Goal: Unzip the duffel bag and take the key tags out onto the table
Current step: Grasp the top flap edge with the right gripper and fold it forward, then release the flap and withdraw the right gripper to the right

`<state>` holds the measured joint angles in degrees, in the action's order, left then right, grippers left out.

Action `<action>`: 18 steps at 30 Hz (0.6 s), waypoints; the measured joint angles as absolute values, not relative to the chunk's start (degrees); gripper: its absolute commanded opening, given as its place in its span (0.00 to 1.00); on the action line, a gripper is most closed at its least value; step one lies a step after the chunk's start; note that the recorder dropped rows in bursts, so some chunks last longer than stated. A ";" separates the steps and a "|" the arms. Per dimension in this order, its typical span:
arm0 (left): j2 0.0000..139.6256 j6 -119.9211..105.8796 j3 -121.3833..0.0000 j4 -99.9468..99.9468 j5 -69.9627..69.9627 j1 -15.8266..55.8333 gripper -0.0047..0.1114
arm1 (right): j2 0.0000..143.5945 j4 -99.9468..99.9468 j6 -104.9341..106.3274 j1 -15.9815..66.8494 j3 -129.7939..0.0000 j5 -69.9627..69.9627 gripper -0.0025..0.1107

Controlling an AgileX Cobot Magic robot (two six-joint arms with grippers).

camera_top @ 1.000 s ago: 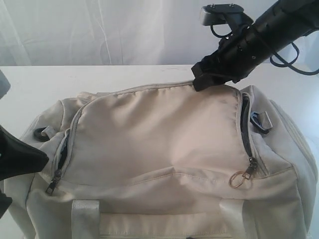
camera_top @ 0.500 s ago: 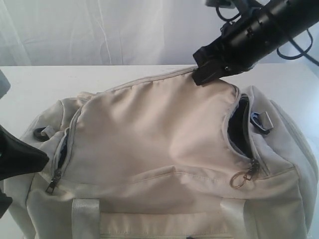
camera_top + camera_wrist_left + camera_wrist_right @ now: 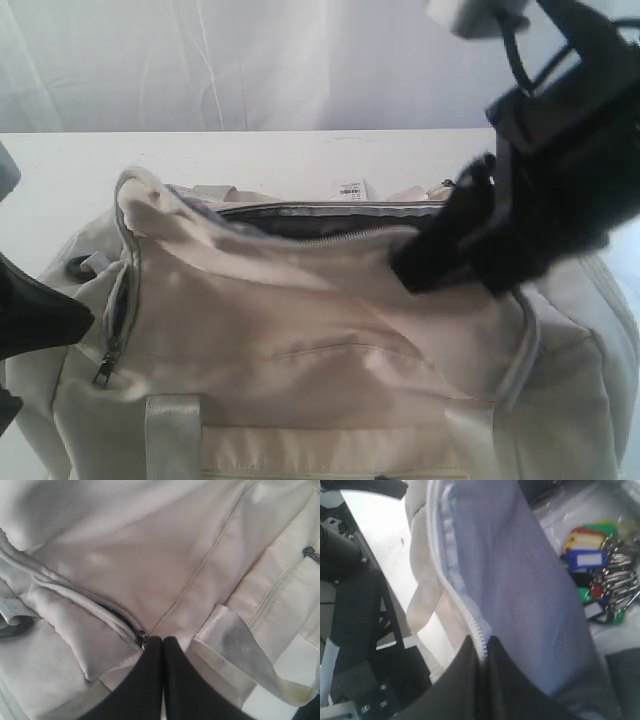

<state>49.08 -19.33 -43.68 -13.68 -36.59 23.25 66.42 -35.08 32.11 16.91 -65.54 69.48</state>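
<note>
The robot's right gripper has hold of the flap's zipper edge (image 3: 454, 594), clear of the key tags, so the robot should keep pulling that edge over the duffel bag's near side (image 3: 330, 445) until the bag is open.
The cream duffel bag (image 3: 300, 330) fills the white table (image 3: 250, 150). Its top flap is folded forward, and a strip of dark lining (image 3: 310, 222) shows behind the zipper edge. My right gripper (image 3: 412, 268) is shut on that flap's zipper edge (image 3: 470, 615), holding it up. Under the raised flap, in the right wrist view, the key tags (image 3: 592, 555) lie inside the bag: blue, yellow and green tags on silvery rings. My left gripper (image 3: 162, 640) is shut, its tips hovering above the bag's fabric near a side zipper pull (image 3: 142, 639).
A white barcode label (image 3: 350, 188) sticks up at the bag's far edge. A pale webbing handle (image 3: 172, 430) runs down the near side. The right arm's dark bulk (image 3: 560, 190) hangs over the bag's right end. Bare tabletop lies beyond the bag.
My right gripper has pulled the flap up and toward the near side, rising over the bag's right end. The opening now gapes and the lining shows. The left gripper stays put.
</note>
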 measured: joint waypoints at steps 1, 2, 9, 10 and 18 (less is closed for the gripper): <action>49.08 -19.33 -43.68 -13.57 -36.59 23.25 0.04 | 64.52 -34.44 31.32 17.44 -62.89 69.48 0.02; 49.06 -19.33 -43.68 -13.34 -36.59 23.25 0.04 | 63.23 -34.14 30.93 17.74 -61.12 69.58 0.02; 47.86 -19.33 -43.68 -12.54 -36.48 23.25 0.04 | 53.32 -33.01 27.47 18.24 -47.71 69.58 0.02; 47.74 -19.33 -43.68 -12.43 -36.48 23.25 0.04 | 52.14 -32.92 27.06 18.24 -46.12 69.58 0.02; 47.74 -19.33 -43.68 -12.44 -36.24 23.25 0.04 | 48.77 -32.92 21.72 18.24 -36.30 69.58 0.02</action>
<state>47.74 -19.33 -43.68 -12.44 -36.24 23.25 48.77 -32.92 21.72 18.24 -36.30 69.58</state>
